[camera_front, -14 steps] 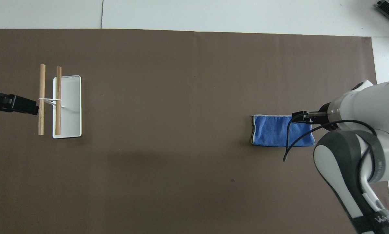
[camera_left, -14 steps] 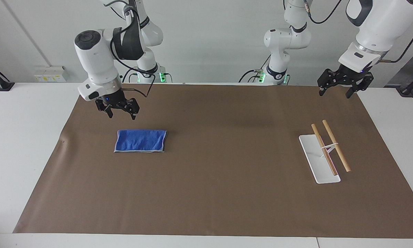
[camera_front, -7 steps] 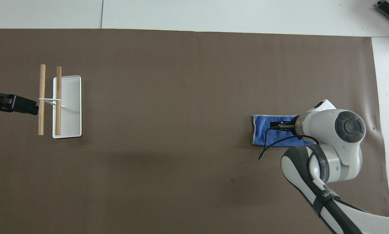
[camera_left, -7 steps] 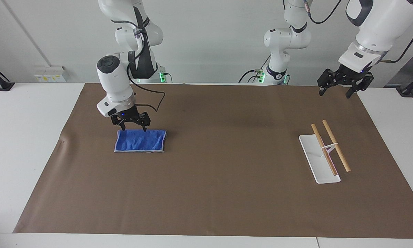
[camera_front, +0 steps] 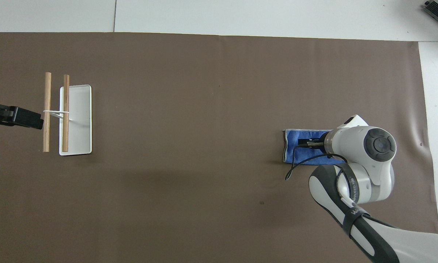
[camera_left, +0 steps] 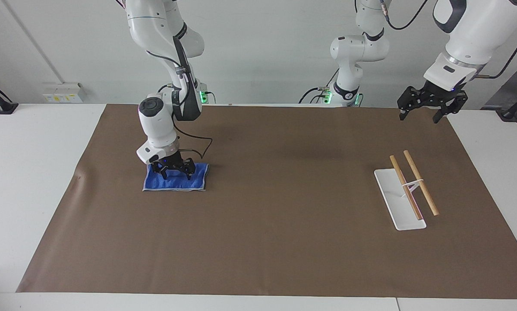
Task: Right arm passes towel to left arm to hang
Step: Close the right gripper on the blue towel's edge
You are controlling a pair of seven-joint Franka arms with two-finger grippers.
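The blue towel [camera_front: 310, 135] is lying thin and has a soft, slightly wavy edge [camera_front: 285, 147], so its free corner will hang down when I pick it up and carry it.
The blue towel [camera_left: 174, 184] lies folded flat on the brown mat, toward the right arm's end of the table. My right gripper [camera_left: 175, 174] is down on it, open, fingertips spread across the middle of the cloth. In the overhead view the towel [camera_front: 293, 150] is partly covered by the right wrist, and only a little of the right gripper [camera_front: 306, 143] shows. My left gripper [camera_left: 418, 117] hangs open and holds nothing, over the mat's edge at the left arm's end, where that arm waits. The overhead view shows just the tip of the left gripper [camera_front: 23, 119].
A hanging rack stands toward the left arm's end: a white base plate [camera_left: 390, 192] carrying two raised wooden bars [camera_left: 421, 183]. From overhead its base plate [camera_front: 80, 120] and wooden bars [camera_front: 47, 98] lie beside the left gripper. The brown mat [camera_left: 258, 224] covers most of the white table.
The right arm came down, from above the towel to fingertips on the cloth, still open. The towel, the rack and the left arm have not moved.
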